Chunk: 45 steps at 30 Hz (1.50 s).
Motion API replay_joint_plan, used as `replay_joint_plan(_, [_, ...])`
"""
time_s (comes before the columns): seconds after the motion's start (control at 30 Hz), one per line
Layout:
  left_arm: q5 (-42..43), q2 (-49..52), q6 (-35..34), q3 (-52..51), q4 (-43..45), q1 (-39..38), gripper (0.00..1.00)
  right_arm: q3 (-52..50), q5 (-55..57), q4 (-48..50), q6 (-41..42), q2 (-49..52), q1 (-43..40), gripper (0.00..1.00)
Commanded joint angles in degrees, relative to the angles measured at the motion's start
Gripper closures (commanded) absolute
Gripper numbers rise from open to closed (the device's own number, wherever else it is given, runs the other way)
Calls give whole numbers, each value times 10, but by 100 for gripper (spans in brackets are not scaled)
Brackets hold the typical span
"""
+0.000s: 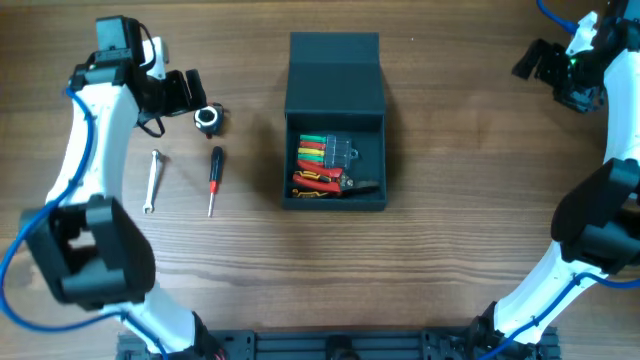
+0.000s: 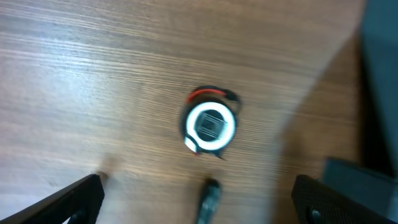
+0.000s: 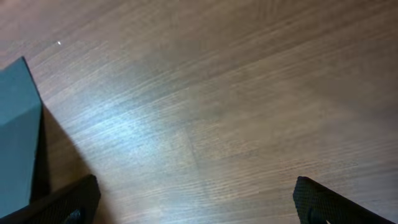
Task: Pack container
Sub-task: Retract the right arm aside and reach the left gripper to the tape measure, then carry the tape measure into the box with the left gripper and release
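Note:
Next, I pick up the tape measure (image 1: 209, 120) with my left gripper and put it in the container's empty back corner (image 1: 367, 131), because the tape measure is across the container from my right gripper.
The container (image 1: 335, 80) is a dark teal-grey square box at the table's middle, its lid hinged open toward the back. Inside lie coloured hex keys and red-handled pliers (image 1: 325, 180). A round black-and-white tape measure (image 1: 208, 119) lies left of it and shows in the left wrist view (image 2: 210, 124). A red-and-black screwdriver (image 1: 214, 178) and a silver wrench (image 1: 153, 178) lie further forward. My left gripper (image 1: 185, 92) is open and empty, just left of the tape measure. My right gripper (image 1: 553, 68) is open and empty at the far right, above bare wood.
The container's edge shows at the left of the right wrist view (image 3: 18, 130) and at the right of the left wrist view (image 2: 379, 81). The screwdriver's handle end shows between the left fingers.

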Motion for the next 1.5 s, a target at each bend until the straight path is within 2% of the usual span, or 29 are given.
replay_joint_plan(0.0, [-80, 56, 104, 9, 18, -32, 1, 7, -3, 17, 11, -4, 2, 0])
replay_joint_plan(0.1, [-101, 80, 139, 9, 39, -58, 0, 7, -3, 37, 11, -4, 2, 0])
replay_joint_plan(0.33, [-103, 127, 140, 9, 91, -77, 1, 7, -3, 56, 11, -4, 2, 0])
replay_joint_plan(0.5, [-105, 148, 140, 9, 127, -73, 6, 7, -3, 56, 11, -4, 2, 0])
replay_joint_plan(0.83, [-105, 185, 136, 9, 114, -73, 6, 7, -3, 56, 11, -4, 2, 0])
replay_joint_plan(0.93, [-105, 187, 136, 9, 104, -73, 10, 7, -3, 56, 11, -4, 2, 0])
replay_joint_plan(1.03, [-105, 187, 136, 9, 84, -73, 22, 7, -3, 56, 11, -4, 2, 0])
replay_joint_plan(1.3, [-105, 187, 134, 9, 61, -73, 41, 7, -3, 56, 11, -4, 2, 0])
replay_joint_plan(1.47, [-105, 186, 134, 9, 75, -73, 43, 7, -3, 56, 11, -4, 2, 0])
